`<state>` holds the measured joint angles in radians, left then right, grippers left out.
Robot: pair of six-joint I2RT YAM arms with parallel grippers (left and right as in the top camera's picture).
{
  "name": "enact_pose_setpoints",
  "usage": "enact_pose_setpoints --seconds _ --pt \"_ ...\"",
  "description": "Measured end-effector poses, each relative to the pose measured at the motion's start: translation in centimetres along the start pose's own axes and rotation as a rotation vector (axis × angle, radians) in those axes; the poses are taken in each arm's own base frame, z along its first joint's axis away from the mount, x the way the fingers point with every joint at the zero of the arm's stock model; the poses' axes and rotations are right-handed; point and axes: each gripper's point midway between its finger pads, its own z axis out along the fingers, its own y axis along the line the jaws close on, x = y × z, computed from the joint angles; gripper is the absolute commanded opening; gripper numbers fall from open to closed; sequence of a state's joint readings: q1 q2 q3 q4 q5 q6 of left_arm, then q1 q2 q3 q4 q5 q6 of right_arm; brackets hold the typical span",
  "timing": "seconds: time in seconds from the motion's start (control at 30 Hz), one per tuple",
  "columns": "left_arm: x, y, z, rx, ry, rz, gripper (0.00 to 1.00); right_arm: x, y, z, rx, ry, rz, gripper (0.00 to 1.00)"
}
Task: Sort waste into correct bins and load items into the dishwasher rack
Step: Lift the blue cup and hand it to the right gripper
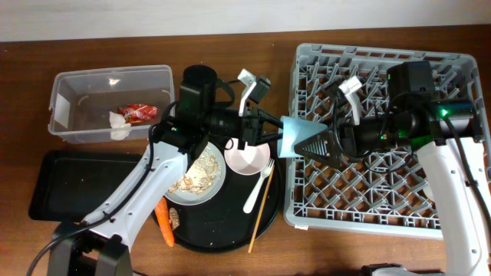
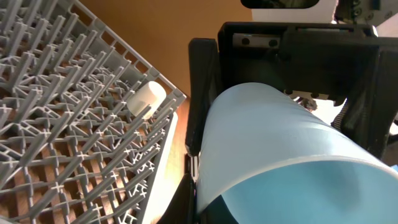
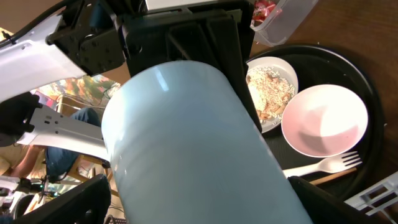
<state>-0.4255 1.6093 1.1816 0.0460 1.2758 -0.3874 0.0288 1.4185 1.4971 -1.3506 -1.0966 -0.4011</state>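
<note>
My right gripper should take the light-blue cup [image 1: 295, 136] and rack it at the free spot [image 2: 115, 78] beside the white cup, because my left gripper is holding it far from there.
The small light-blue cup [image 1: 294, 135] hangs in the air between the round tray and the grey dishwasher rack [image 1: 383, 195]. My left gripper [image 1: 278, 136] is shut on the cup's rim wall, and the cup fills the left wrist view [image 2: 280, 143]. My right gripper [image 1: 326, 144] is open, its fingers on either side of the cup's base [image 3: 186, 143], and one finger shows a thin gap. The pale pink bowl [image 1: 247, 157], white fork [image 1: 258, 192], a chopstick [image 1: 261, 218] and the white plate [image 1: 217, 186] with food scraps [image 1: 196, 176] lie on the round tray. A white cup [image 2: 147, 98] lies in the rack.
The clear tub [image 1: 69, 84] at the back left holds the red wrapper [image 1: 138, 112] and white tissue [image 1: 119, 126]. The shallow black tray [image 1: 54, 192] lies in front of it. The carrot [image 1: 164, 222] and a brown scrap [image 1: 175, 218] lie at the round black tray's [image 1: 222, 238] left rim.
</note>
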Motion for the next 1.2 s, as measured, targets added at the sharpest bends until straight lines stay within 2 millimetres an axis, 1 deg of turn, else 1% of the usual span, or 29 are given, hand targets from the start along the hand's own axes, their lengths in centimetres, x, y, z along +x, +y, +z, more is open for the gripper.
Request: enact_pose_setpoints --seconds 0.1,0.17,0.2,0.37,0.5,0.53,0.57,0.63,0.67,0.7,0.73,0.8,0.87,0.9,0.93,1.07,1.1,1.2 --pt "-0.2 0.3 -0.4 -0.011 -0.009 -0.013 0.00 0.0 -0.1 0.0 0.008 0.003 -0.002 0.85" --pt "-0.2 0.4 -0.6 -0.012 -0.011 -0.025 0.00 0.0 -0.2 0.0 0.007 0.003 -0.003 0.75" --pt "-0.3 0.4 -0.7 -0.013 -0.012 -0.028 0.00 0.0 -0.2 0.0 0.008 0.003 -0.008 0.73" --pt "-0.3 0.3 -1.4 0.007 -0.011 -0.034 0.00 -0.1 0.3 0.1 -0.019 -0.007 -0.022 0.70" --pt "-0.2 0.2 -1.6 0.013 -0.007 -0.050 0.01 -0.3 0.4 0.2 -0.031 -0.010 -0.026 0.70" --pt "-0.3 0.2 -1.6 0.012 -0.008 -0.051 0.01 -0.3 0.4 0.2 -0.033 -0.013 -0.029 0.69" --pt "-0.3 0.2 -1.7 0.011 -0.010 -0.050 0.04 -0.4 0.4 0.2 -0.034 -0.015 -0.032 0.67" --pt "-0.4 0.3 -1.8 0.009 -0.012 -0.050 0.12 -0.5 0.5 0.2 -0.040 -0.019 -0.036 0.65" --pt "-0.4 0.3 -1.8 0.008 -0.012 -0.050 0.20 -0.5 0.5 0.2 -0.043 -0.021 -0.037 0.64" --pt "-0.5 0.5 -1.8 -0.006 -0.017 -0.064 0.25 -0.5 0.6 0.2 -0.046 -0.021 -0.037 0.63" --pt "-0.5 0.9 -1.9 -0.023 -0.024 -0.072 0.27 -0.6 0.6 0.2 -0.045 -0.021 -0.035 0.62" --pt "-0.7 1.4 -2.1 -0.052 -0.037 -0.077 0.29 -0.5 0.4 0.2 -0.034 -0.019 -0.035 0.61" --pt "-0.8 1.9 -2.4 -0.074 -0.045 -0.086 0.29 -0.5 0.2 0.2 -0.023 -0.014 -0.035 0.58" --pt "-0.6 2.1 -2.5 -0.084 -0.043 -0.097 0.29 -0.4 0.1 0.2 -0.018 -0.012 -0.033 0.54" --pt "-0.3 2.5 -2.5 -0.099 -0.039 -0.120 0.29 -0.4 0.0 0.2 -0.012 -0.010 -0.035 0.54" --pt "0.9 3.5 -2.6 -0.148 -0.020 -0.177 0.30 -0.2 -0.6 0.2 0.023 0.002 -0.037 0.54" --pt "1.1 3.6 -2.6 -0.158 -0.017 -0.182 0.33 -0.1 -0.9 0.2 0.039 0.009 -0.037 0.54" --pt "1.8 4.5 -3.0 -0.203 -0.011 -0.208 0.33 0.1 -1.8 -0.1 0.088 0.022 -0.032 0.54"
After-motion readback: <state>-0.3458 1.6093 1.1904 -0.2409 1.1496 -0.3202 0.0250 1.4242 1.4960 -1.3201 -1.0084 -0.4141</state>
